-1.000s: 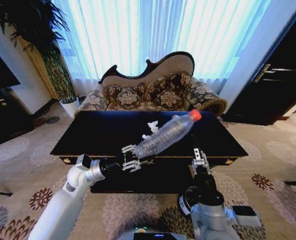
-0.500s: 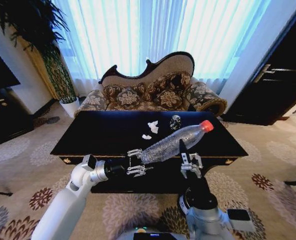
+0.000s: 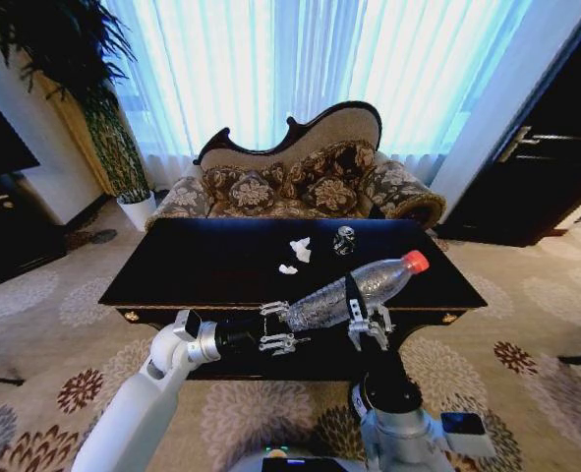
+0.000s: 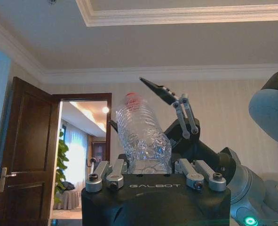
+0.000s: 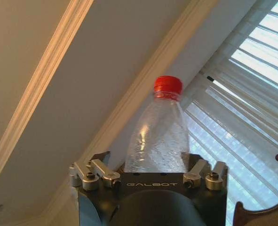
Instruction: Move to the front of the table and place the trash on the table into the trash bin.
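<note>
I can see that the clear plastic bottle's see-through walls are already crumpled (image 3: pixel 319 308), so I expect its middle to squeeze in and get narrower as my right gripper closes.
A clear crumpled plastic bottle (image 3: pixel 354 290) with a red cap lies slanted in the air over the front edge of the dark glossy table (image 3: pixel 202 270). My left gripper (image 3: pixel 282 326) is shut on its base, as the left wrist view (image 4: pixel 148 162) confirms. My right gripper (image 3: pixel 365 317) is open, its fingers on either side of the bottle's middle (image 5: pixel 157 136). Further back on the table lie two white paper wads (image 3: pixel 300 249) (image 3: pixel 287 268) and a small dark silvery round item (image 3: pixel 344 239). The trash bin is hidden.
A patterned sofa (image 3: pixel 295 187) stands behind the table. A potted plant in a white pot (image 3: pixel 136 208) is at the back left, and a dark door (image 3: pixel 541 167) is on the right. Patterned carpet surrounds the table.
My left arm has lowered the bottle and swung it to the right, exposing the dark round item. The bottle now lies between the right gripper's fingers, and the right gripper has shifted slightly left.
</note>
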Tool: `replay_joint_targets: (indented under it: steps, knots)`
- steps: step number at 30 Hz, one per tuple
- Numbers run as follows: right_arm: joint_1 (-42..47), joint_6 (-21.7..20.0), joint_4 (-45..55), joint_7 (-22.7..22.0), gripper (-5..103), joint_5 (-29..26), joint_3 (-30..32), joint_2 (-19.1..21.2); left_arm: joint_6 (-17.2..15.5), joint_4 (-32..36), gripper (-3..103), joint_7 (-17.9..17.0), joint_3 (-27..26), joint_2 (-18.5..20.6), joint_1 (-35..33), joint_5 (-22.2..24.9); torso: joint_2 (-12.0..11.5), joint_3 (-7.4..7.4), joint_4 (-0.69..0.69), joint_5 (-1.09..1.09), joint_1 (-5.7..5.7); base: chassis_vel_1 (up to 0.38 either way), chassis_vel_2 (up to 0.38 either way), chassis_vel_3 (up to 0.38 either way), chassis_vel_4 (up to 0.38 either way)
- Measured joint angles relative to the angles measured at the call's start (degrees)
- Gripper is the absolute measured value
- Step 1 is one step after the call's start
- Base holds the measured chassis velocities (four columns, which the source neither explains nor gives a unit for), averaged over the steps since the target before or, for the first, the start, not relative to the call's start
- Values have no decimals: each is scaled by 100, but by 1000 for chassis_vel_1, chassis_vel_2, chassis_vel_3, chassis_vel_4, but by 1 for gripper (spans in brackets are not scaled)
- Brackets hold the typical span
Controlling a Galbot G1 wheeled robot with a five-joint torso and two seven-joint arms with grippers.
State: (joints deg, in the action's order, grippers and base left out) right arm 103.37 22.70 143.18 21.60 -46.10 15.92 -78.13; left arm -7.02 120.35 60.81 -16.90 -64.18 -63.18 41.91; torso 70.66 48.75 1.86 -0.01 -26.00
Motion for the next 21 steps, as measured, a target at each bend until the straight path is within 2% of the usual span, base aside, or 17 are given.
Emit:
replay_joint_targets:
  steps: [2,5,8,9,10,11,14,15,16,17,20,21]
  knots:
    - [-11,6,-10,34,73,15,5,-6,0,18,38,30,-45,5,-9,-9,0,0,0,0,0,0,0,0,0]
    - [-16,3,-19,36,68,73,6,-14,-4,31,38,42,-83,11,-13,-11,0,0,0,0,0,0,0,0,0]
    - [-22,-8,-28,42,51,124,4,-22,-28,50,34,51,-136,13,-32,-21,0,0,0,0,0,0,0,0,0]
    - [-24,-10,-29,43,51,126,5,-23,-33,53,39,51,-144,13,-38,-23,0,0,0,0,0,0,0,0,0]
    - [-28,-14,-30,47,47,129,17,-23,-41,57,45,51,-159,9,-54,-37,0,0,0,0,0,0,0,0,0]
    - [-28,-14,-30,47,47,129,17,-23,-41,57,45,51,-159,9,-54,-37,0,0,0,0,0,0,0,0,0]
    - [-26,3,-33,115,37,6,69,-3,-57,72,61,79,-222,-7,-116,-84,0,0,0,0,0,0,0,0,0]
    - [-26,3,-33,115,37,6,69,-3,-57,72,61,79,-222,-7,-116,-84,0,0,0,0,0,0,0,0,0]
    - [-25,32,-30,137,33,-100,117,8,-58,81,66,115,-267,-17,-150,-95,0,0,0,0,0,0,0,0,0]
    - [-25,48,-28,173,30,-175,157,19,-58,89,66,133,-305,-29,-177,-101,0,0,0,0,0,0,0,0,0]
    - [-45,118,-30,368,25,-495,338,78,-32,97,82,218,-537,-127,-343,-105,0,0,0,0,0,0,0,0,0]
    - [-45,118,-30,368,25,-495,338,78,-32,97,82,218,-537,-127,-343,-105,0,0,0,0,0,0,0,0,0]
